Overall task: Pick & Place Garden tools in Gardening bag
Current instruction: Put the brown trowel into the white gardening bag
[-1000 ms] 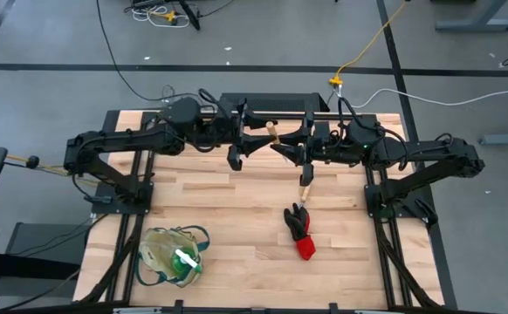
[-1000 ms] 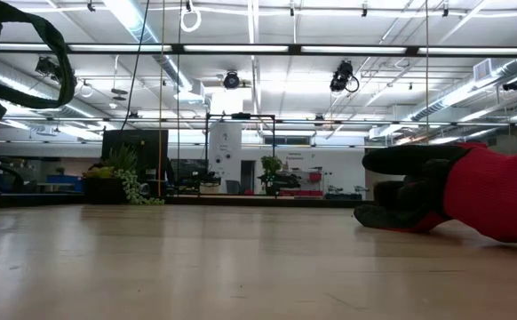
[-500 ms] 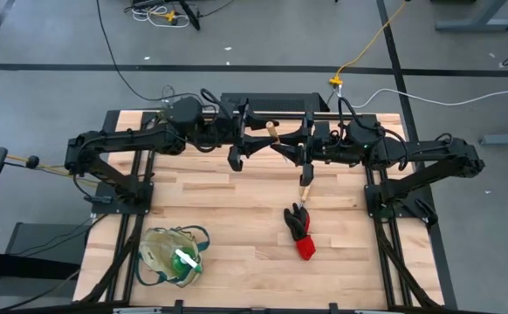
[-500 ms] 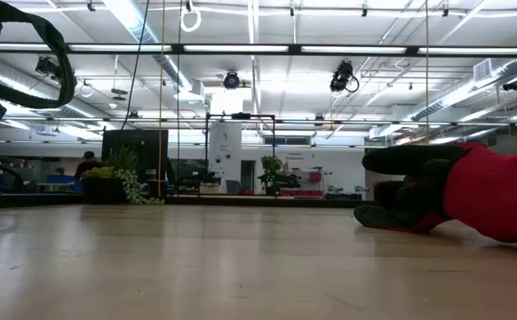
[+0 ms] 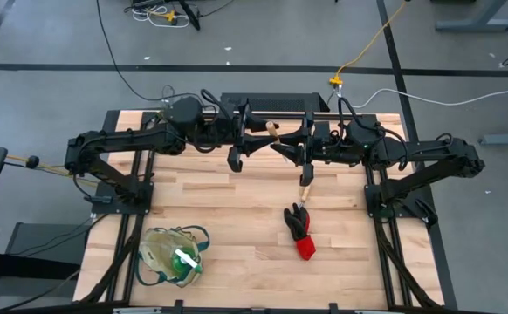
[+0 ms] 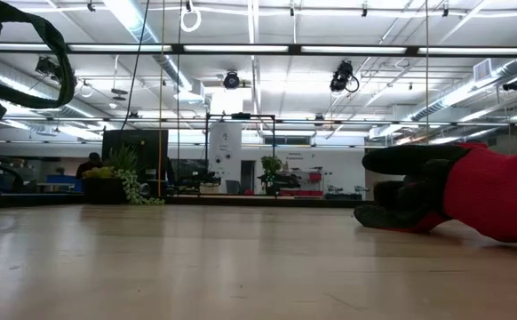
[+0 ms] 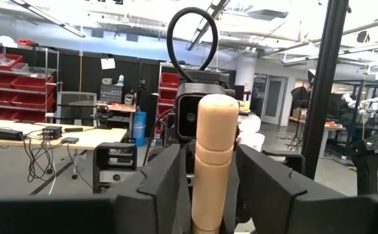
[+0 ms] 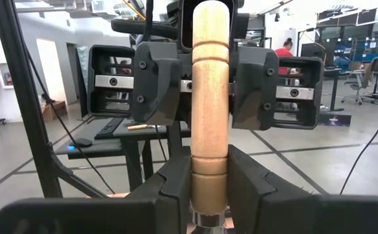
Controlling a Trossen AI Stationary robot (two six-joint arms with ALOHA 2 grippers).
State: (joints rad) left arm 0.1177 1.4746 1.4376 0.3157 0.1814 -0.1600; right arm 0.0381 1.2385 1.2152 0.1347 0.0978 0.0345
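Only the robot's right gripper is closed on the upright tool's handle (image 5: 272,131), so next the left gripper needs to close on it before the right gripper lets go and the left gripper takes it to the beige bag (image 5: 168,253).
My left gripper (image 5: 256,139) and my right gripper (image 5: 287,145) face each other above the table's far middle. Only my right gripper is shut on one wooden-handled tool (image 5: 271,131), whose handle stands upright between them (image 7: 215,162) (image 8: 210,97). A second wooden-handled tool (image 5: 305,185) lies flat on the table. Just near of it lies the black-and-red glove bundle (image 5: 300,232), which also shows in the low view (image 6: 472,200). The beige bag with green trim (image 5: 174,257) sits open at the near left, with the translucent green item and its white part (image 5: 186,262) inside. My left gripper has the wooden handle (image 7: 214,195) between its two still-open fingers, level from the table's left, across the handle. The handle stands upright, rounded end up, clear of the table. My right gripper pinches the same handle low down, just above the metal collar (image 8: 208,188), level from the table's right, fingers across it.
Bare wooden tabletop (image 5: 219,201) lies between the arms and the bag. Black frame rails (image 5: 385,253) run along the table's left and right sides. The bag's handle loop (image 6: 27,36) shows at the low view's left edge.
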